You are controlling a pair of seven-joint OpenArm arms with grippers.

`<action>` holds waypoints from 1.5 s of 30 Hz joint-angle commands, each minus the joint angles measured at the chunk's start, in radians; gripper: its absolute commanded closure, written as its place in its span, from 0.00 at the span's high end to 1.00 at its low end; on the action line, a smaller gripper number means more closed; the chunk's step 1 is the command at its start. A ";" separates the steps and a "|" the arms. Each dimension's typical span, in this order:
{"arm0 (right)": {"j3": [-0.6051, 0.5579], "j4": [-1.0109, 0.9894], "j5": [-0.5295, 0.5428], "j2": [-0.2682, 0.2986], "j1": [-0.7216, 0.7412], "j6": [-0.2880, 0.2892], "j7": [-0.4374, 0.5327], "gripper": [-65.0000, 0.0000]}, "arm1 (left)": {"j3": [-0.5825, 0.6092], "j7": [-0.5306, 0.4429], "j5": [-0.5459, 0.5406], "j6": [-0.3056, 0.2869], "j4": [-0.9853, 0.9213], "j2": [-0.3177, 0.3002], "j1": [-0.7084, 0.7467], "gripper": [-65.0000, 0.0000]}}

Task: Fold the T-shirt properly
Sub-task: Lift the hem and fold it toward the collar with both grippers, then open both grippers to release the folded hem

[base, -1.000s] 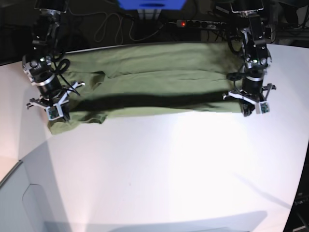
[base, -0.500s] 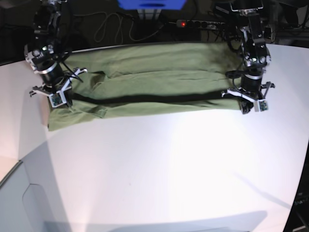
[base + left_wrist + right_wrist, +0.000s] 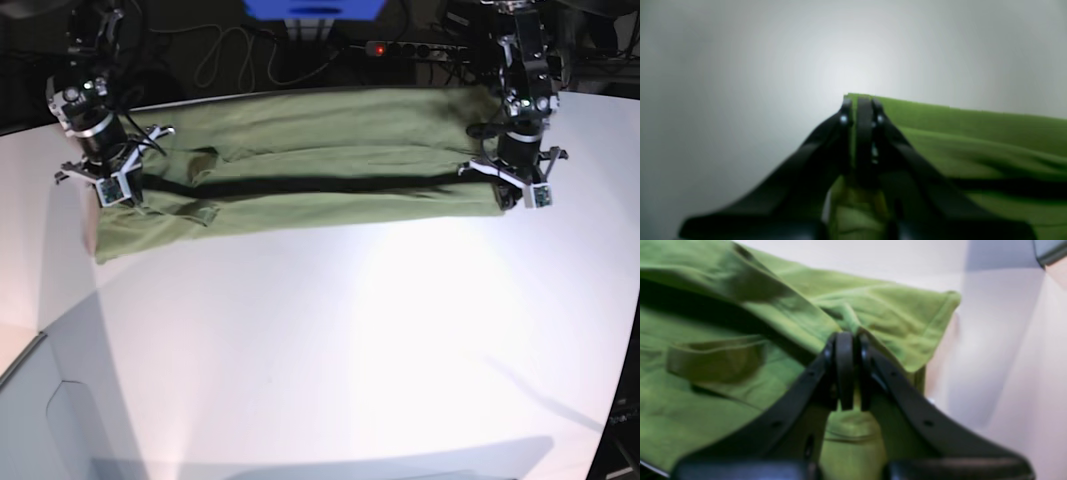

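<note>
The T-shirt's lifted edge is still off the layer below beside my left gripper, so my left gripper should go on lowering its corner of the T-shirt onto that layer before it opens.
The olive-green T-shirt lies stretched sideways across the back of the white table, its near long edge lifted and doubled over toward the far edge. My left gripper is at the cloth's right end in the base view. It is shut on a corner of the T-shirt, with the black fingertips pressed together around the fabric. My right gripper is at the left end, shut on a fold of the T-shirt near a sleeve. A dark shadow line runs between the two layers.
Behind the table are a power strip with a red light, loose cables and a blue object. The table's curved edge runs down the lower left, over a grey surface.
Both grippers have moved toward the back of the table, carrying the shirt's near edge with them. The dark gap between the layers has narrowed to a thin line.
</note>
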 commanded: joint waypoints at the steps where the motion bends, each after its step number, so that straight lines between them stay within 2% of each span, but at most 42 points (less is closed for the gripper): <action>1: 0.004 0.020 0.009 0.009 -0.006 0.000 0.028 0.00 | -0.005 -0.024 -0.003 0.003 0.030 -0.006 0.008 0.00; 17: 0.005 0.020 0.003 0.015 -0.040 0.000 0.028 0.00 | -0.002 -0.023 -0.003 0.003 0.074 -0.003 0.083 0.00; 20: 0.036 0.019 0.003 0.012 -0.040 0.000 0.021 0.00 | -0.005 -0.023 -0.003 0.003 0.074 -0.003 0.101 0.00; 45: 0.045 -0.027 0.002 0.029 -0.054 0.000 0.018 0.01 | 0.001 -0.015 -0.003 0.001 0.060 -0.004 0.117 0.00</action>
